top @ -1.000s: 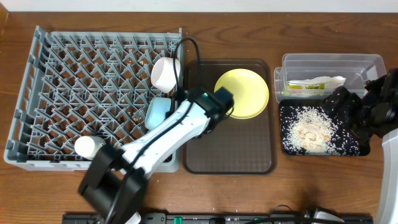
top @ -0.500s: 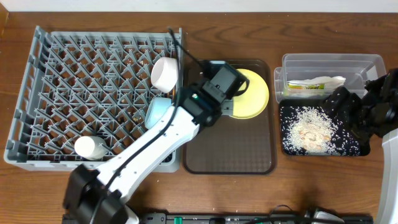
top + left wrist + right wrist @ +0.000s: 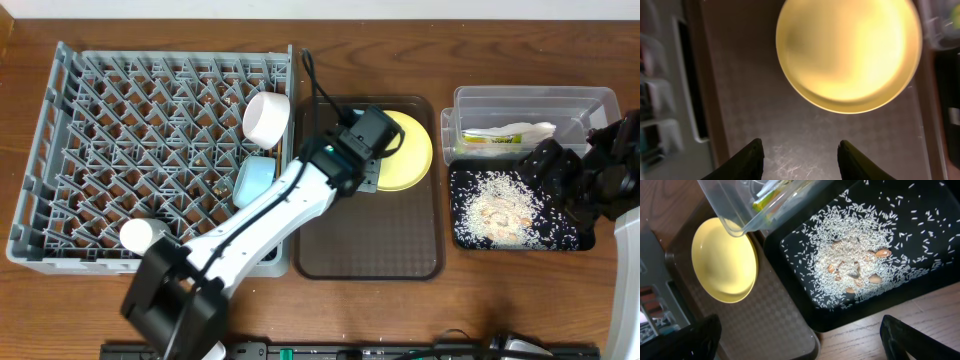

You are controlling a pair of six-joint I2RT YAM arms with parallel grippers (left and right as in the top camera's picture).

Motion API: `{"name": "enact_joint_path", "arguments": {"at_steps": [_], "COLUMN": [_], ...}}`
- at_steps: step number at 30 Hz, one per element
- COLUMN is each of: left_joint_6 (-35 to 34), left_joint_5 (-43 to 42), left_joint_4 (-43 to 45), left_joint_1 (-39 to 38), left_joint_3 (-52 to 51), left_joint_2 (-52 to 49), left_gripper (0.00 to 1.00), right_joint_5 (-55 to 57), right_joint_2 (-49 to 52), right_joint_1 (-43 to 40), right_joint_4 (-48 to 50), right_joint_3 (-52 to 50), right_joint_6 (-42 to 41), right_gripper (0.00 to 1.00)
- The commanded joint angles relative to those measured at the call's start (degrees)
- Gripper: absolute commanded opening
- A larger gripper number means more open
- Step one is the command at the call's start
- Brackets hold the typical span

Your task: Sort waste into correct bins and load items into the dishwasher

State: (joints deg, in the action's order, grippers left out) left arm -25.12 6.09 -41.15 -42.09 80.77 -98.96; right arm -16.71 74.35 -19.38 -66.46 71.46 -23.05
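Observation:
I should lift the yellow plate (image 3: 408,156) by the tub-side rim (image 3: 430,150) with my right gripper and pass it to my left gripper, because the plate lies flat near the clear tub.
The round yellow plate (image 3: 412,150) lies on the brown serving tray (image 3: 370,245). It also shows in the left wrist view (image 3: 847,50) and the right wrist view (image 3: 725,260). My left gripper (image 3: 372,150) (image 3: 800,155) is open and empty, hovering over the tray just short of the plate's near rim. The white bowl (image 3: 266,118) and the light blue bowl (image 3: 252,182) sit in the grey dish rack (image 3: 120,130). My right gripper (image 3: 552,168) (image 3: 800,335) is wide open and empty over the black tray (image 3: 575,240) (image 3: 920,270) of rice crumbs (image 3: 497,208) (image 3: 855,265). No chopsticks show.
The clear tub (image 3: 580,100) (image 3: 740,210) behind the black tray holds the white napkin (image 3: 525,129) and the green-and-yellow wrapper (image 3: 482,140). A white round object (image 3: 140,236) sits at the rack's front edge. Bare wooden table lies in front.
My left arm swung from the tray's left part up and right to the plate's edge. The right arm has not moved.

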Motion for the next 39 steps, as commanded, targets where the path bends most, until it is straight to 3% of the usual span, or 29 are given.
{"name": "enact_joint_path", "arguments": {"at_steps": [1,6,8,10,14,18,21,24,32,36,39], "left_joint_6": [4.55,5.18,5.18,5.16,5.16,5.18,5.18,5.18,5.16,5.16,5.16], "left_joint_5": [-0.09,-0.07,-0.09,-0.09,-0.09,-0.09,-0.09,-0.09,-0.09,-0.09,-0.09], "left_joint_4": [-0.57,-5.57,-7.74,-9.11,-9.60,-9.97,-11.52,-12.85,-13.64,-13.64,-13.64], "left_joint_1": [0.74,2.95,4.42,5.86,7.89,8.02,8.02,8.02,8.02,8.02,8.02], "left_joint_3": [0.17,0.17,0.17,0.17,0.17,0.17,0.17,0.17,0.17,0.17,0.17], "left_joint_2": [6.56,14.97,18.08,20.85,25.81,27.58,27.52,27.23,27.10,27.10,27.10], "left_gripper": [0.50,0.51,0.52,0.55,0.57,0.59,0.59,0.59,0.60,0.61,0.61], "right_joint_5": [0.72,-3.78,-10.54,-12.68,-1.53,11.89,19.28,21.68,22.47,22.25,22.27], "right_joint_2": [-0.46,-0.48,0.11,0.85,3.54,7.41,11.80,17.25,29.62,34.84,37.03], "right_joint_1": [-0.37,-0.35,1.11,4.50,18.53,31.63,38.86,43.25,44.35,43.65,43.30], "right_joint_4": [1.49,6.93,7.91,7.78,6.23,6.56,9.75,14.82,20.85,22.38,23.63], "right_joint_3": [-0.07,-0.07,-0.09,-0.09,-0.70,-2.12,-3.04,-3.13,-3.13,-3.13,-3.13], "right_joint_6": [-1.81,-5.84,-5.86,-5.90,-12.24,-26.80,-35.06,-36.92,-45.38,-45.72,-45.22], "right_gripper": [0.99,0.99,0.80,0.78,0.74,0.67,0.67,0.72,0.74,0.72,0.55]}}
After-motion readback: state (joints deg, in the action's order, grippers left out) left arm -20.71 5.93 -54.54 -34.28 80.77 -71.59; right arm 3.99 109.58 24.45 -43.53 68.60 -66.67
